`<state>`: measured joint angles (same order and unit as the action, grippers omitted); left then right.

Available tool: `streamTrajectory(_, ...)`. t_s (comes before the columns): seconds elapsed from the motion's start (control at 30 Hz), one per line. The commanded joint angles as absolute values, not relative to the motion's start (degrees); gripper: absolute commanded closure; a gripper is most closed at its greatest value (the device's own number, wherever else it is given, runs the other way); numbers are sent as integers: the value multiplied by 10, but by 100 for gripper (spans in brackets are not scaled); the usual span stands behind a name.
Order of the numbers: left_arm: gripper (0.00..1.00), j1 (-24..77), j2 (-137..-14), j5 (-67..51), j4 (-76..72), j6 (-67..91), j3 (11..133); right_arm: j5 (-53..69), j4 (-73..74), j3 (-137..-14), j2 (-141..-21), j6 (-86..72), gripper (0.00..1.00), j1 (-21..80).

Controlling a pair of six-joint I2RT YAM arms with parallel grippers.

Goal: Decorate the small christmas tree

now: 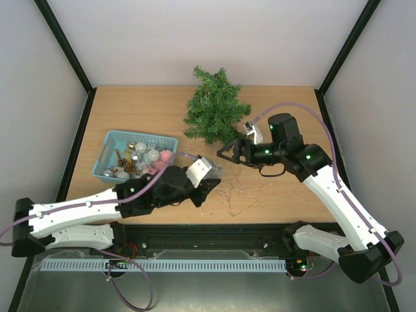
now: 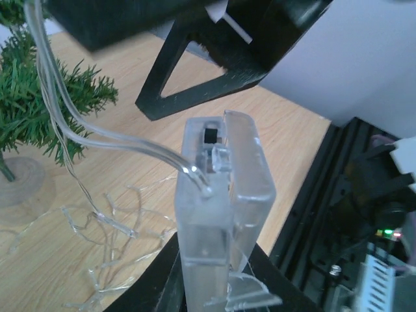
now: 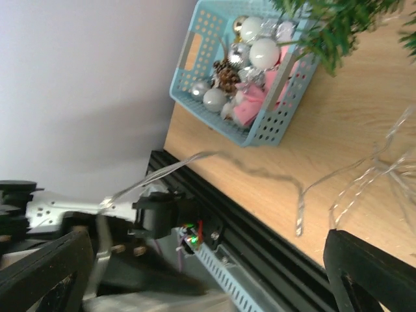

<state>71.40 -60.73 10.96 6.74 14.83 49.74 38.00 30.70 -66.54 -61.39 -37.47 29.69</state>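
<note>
The wire (image 3: 263, 173) droops between the battery box and the lights. I should hold it with my right gripper while my left gripper carries the box behind the tree.
The small christmas tree (image 1: 214, 107) stands at the back middle of the table, bare; its branches also show in the left wrist view (image 2: 39, 110) and the right wrist view (image 3: 331, 26). My left gripper (image 1: 207, 182) is shut on a clear plastic battery box (image 1: 204, 166) and holds it upright (image 2: 221, 195) above the table, near the front. From the box a thin clear wire runs to a string of lights (image 1: 237, 195) lying loose on the wood (image 2: 104, 240). My right gripper (image 1: 227, 153) hovers just beyond the box with its jaws wide open (image 3: 205, 257), nothing between them.
A teal basket (image 1: 110, 140) holding several baubles, pine cones and pink pieces sits at the left (image 3: 192, 52). The black frame rail (image 1: 214, 229) runs along the table's near edge. White walls close in the back and sides.
</note>
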Motion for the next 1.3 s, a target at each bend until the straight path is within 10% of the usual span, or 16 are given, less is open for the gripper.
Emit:
streamTrajectory(0.0,83,718,-567,56,167,175,571,296,352,-673,-593,-340,1,297)
streamTrajectory(0.87,77,718,-657,-39,287,195,897,125,70,-480,-510,-283,11,443)
streamTrajectory(1.27,77,716,-682,-47,284,188,943,29,39,-489,-587,-278,43,444)
